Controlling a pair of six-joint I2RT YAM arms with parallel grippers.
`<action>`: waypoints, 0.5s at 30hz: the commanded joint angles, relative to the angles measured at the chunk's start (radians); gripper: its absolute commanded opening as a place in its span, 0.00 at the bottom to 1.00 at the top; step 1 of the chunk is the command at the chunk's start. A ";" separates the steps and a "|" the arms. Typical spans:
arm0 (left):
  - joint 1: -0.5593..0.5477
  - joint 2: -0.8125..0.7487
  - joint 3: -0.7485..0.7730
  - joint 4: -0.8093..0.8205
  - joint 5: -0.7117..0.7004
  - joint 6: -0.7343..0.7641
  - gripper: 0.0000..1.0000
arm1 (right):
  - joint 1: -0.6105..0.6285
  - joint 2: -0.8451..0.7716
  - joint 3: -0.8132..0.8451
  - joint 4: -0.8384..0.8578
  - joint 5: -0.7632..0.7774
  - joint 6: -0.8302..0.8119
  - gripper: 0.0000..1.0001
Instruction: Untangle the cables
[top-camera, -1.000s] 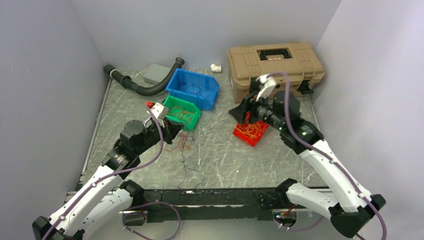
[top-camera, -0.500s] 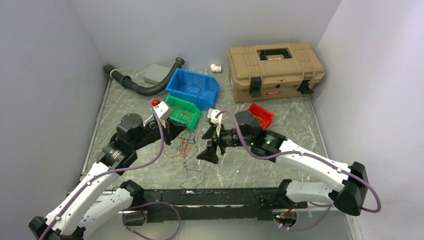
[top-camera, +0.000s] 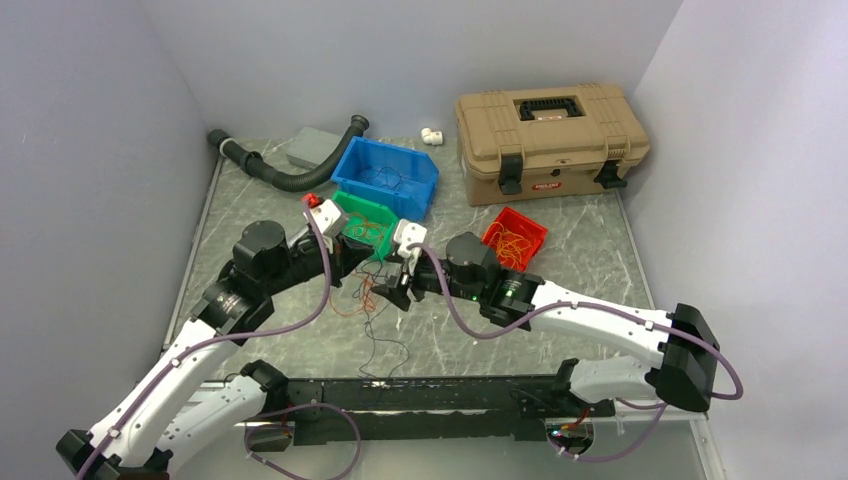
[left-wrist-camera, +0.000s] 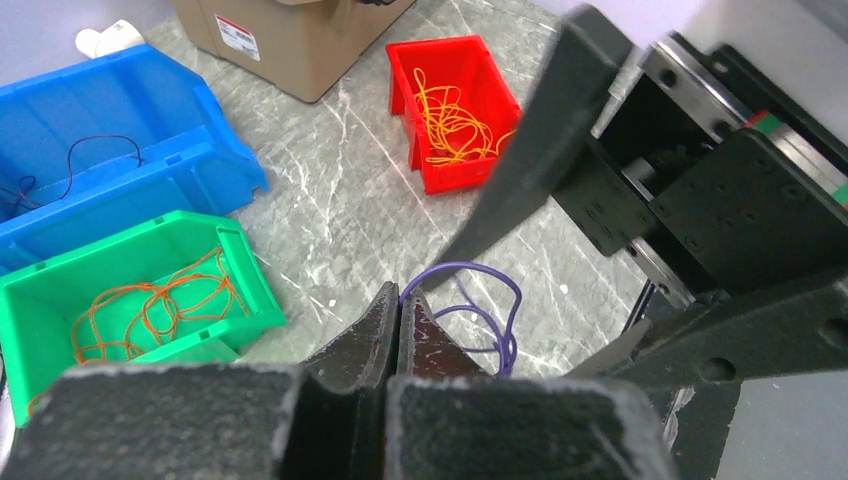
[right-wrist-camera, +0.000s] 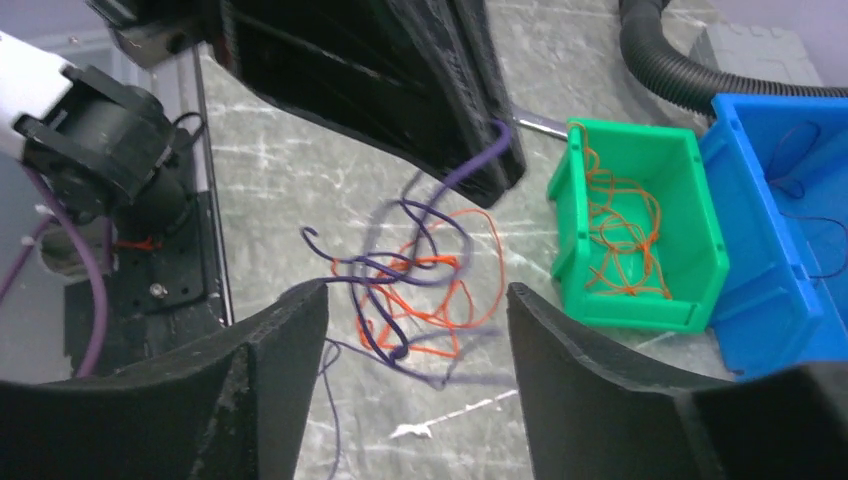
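I can see purple loops hanging in a tangle below my left gripper. My right gripper should take hold of the loops and pull toward the red bin while my left gripper moves away.
A tangle of dark purple and orange cables lies on the table between the arms; it also shows in the top view. My left gripper is shut on a purple cable and holds one end up off the tangle; in the top view the gripper is just left of the tangle. My right gripper is open and empty, its jaws wide apart just above the tangle. In the top view it is close against the left one.
A green bin holds orange cables, a blue bin a dark cable, a red bin yellow-orange ones. A tan case, black hose and grey box stand at the back. A thin dark wire trails toward the front rail.
My right arm has swung left from over the red bin to the tangle beside my left gripper. The left gripper has stayed shut and shifted slightly.
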 joint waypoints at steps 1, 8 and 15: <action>-0.001 0.006 0.051 0.008 0.000 0.027 0.00 | 0.072 -0.006 -0.032 0.162 0.135 -0.073 0.56; -0.001 -0.008 0.091 -0.068 -0.305 0.015 0.00 | 0.088 -0.116 -0.184 0.264 0.482 0.011 0.00; 0.005 -0.148 0.031 -0.041 -0.636 -0.002 0.00 | 0.066 -0.316 -0.314 0.171 0.680 0.077 0.00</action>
